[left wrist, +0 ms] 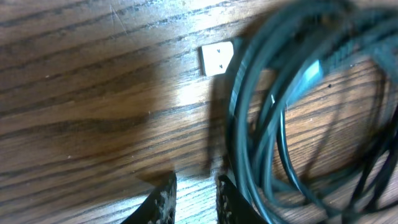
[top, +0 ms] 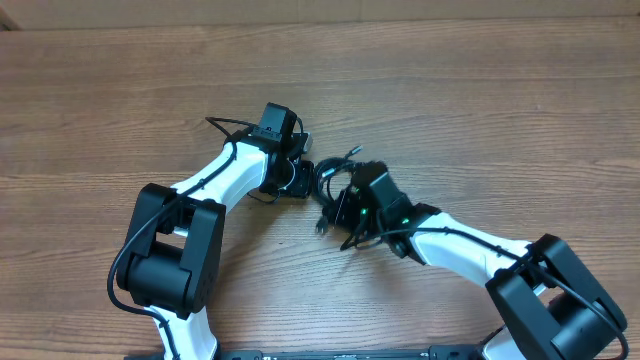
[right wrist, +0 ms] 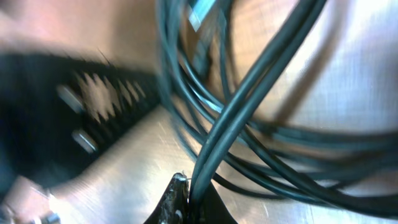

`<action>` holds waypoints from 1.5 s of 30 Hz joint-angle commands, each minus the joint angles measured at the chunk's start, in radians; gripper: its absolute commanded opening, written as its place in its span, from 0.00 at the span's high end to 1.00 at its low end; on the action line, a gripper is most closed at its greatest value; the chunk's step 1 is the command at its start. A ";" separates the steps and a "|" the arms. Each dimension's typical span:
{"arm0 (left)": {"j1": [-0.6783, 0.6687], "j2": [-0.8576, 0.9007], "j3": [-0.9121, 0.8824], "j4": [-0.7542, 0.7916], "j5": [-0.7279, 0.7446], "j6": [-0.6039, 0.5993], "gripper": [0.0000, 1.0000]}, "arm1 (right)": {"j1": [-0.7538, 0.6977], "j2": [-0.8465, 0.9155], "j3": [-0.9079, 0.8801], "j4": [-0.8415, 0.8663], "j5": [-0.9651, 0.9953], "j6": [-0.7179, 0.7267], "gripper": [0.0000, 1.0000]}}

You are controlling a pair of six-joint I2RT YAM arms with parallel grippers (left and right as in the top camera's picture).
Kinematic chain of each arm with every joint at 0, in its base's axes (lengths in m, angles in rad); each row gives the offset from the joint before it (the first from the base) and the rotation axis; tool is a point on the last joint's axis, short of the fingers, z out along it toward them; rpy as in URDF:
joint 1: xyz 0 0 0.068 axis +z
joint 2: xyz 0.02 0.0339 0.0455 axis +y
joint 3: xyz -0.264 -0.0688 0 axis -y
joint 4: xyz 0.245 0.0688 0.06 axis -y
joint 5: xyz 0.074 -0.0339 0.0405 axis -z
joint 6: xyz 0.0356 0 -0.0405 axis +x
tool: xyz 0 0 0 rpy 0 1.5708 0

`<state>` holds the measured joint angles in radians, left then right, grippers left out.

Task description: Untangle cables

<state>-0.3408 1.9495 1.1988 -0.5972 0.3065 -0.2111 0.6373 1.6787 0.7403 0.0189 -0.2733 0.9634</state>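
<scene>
Pieces of cable are being pulled from loops by my right gripper, and my empty left gripper is only touching those loops. Next, I lower the pieces and grab the loops (top: 321, 176) with my left gripper first.
The cables (top: 330, 178) lie in a tangled black bundle at the table's middle, between my two grippers. Plug ends stick out at the top (top: 352, 152) and the bottom (top: 320, 228). In the left wrist view the cables (left wrist: 261, 143) loop just right of my left gripper (left wrist: 196, 199), whose jaws stand a little apart over bare wood, holding nothing. Its right finger (left wrist: 229, 200) rests against the strands. My right gripper (right wrist: 194, 202) is shut on two cable strands (right wrist: 249, 81) that rise from its jaws. In the overhead view the left gripper (top: 293, 178) and right gripper (top: 338, 203) flank the bundle.
A cable's metal plug end shows beside the loops. The left arm's black gripper body (right wrist: 93, 106) fills the left of the right wrist view, close to the cables. Wooden table (top: 480, 100) spreads all around.
</scene>
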 commanded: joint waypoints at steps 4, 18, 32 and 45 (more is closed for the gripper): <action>-0.013 0.012 0.000 0.011 0.001 -0.018 0.76 | -0.099 -0.016 0.020 0.061 0.113 -0.019 0.96; -0.013 0.012 0.000 0.019 0.001 -0.018 0.74 | -0.072 -0.015 0.020 0.057 0.241 -0.026 0.96; -0.013 0.012 0.000 0.046 0.002 -0.018 0.56 | -0.072 -0.015 0.020 -0.183 -0.069 -0.028 0.96; -0.023 0.012 0.000 0.226 0.059 -0.182 0.55 | -0.068 -0.015 0.019 -0.216 -0.182 -0.109 0.96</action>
<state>-0.3477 1.9491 1.1988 -0.3836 0.3225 -0.3264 0.5636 1.6787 0.7464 -0.2016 -0.3874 0.9058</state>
